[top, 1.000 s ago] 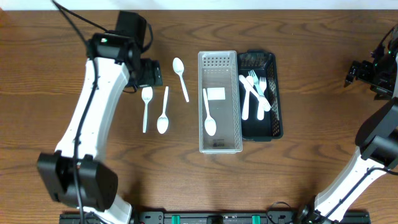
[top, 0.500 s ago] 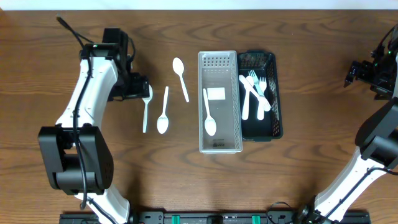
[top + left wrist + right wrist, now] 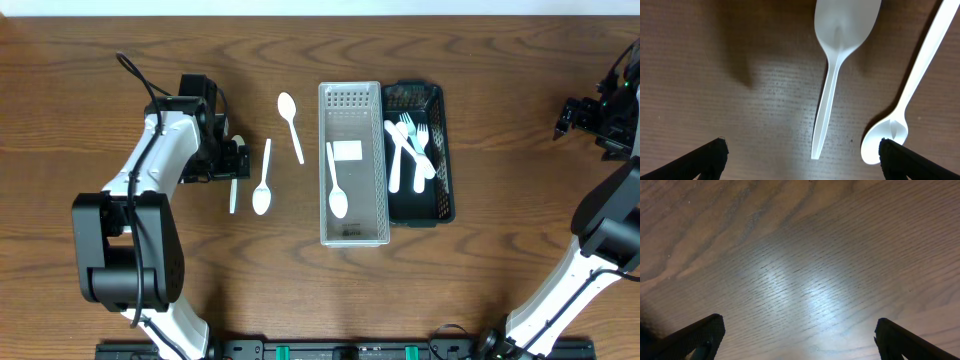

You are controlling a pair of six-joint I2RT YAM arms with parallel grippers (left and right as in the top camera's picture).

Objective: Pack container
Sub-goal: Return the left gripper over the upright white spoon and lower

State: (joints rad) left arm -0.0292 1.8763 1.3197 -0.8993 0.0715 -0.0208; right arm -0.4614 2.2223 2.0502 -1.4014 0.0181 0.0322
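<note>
The spoon handle [image 3: 233, 197] below my left gripper points between its open fingers, so I should keep going down toward the spoon's neck [image 3: 835, 59] until the fingers straddle it.
Three white plastic spoons lie on the wood left of the trays: a left spoon [image 3: 233, 197], a middle spoon [image 3: 263, 182] and a far spoon [image 3: 290, 122]. My left gripper [image 3: 231, 161] is open and hovers over the left spoon, hiding part of it. In the left wrist view the gripper [image 3: 802, 155] holds nothing; the left spoon [image 3: 832, 75] lies between the fingers and the middle spoon [image 3: 912, 85] by the right finger. A clear tray [image 3: 353, 232] holds one spoon [image 3: 336, 185]. My right gripper [image 3: 573, 115] is open and empty over bare wood, as the right wrist view [image 3: 797, 332] shows.
A black tray [image 3: 446, 200] stands against the clear tray's right side and holds white forks and knives [image 3: 410, 148]. The right arm stands at the far right edge of the table. A black rail runs along the front edge.
My left gripper has moved from behind the spoons toward the front and now sits over the left spoon. The right arm and all cutlery have not moved.
</note>
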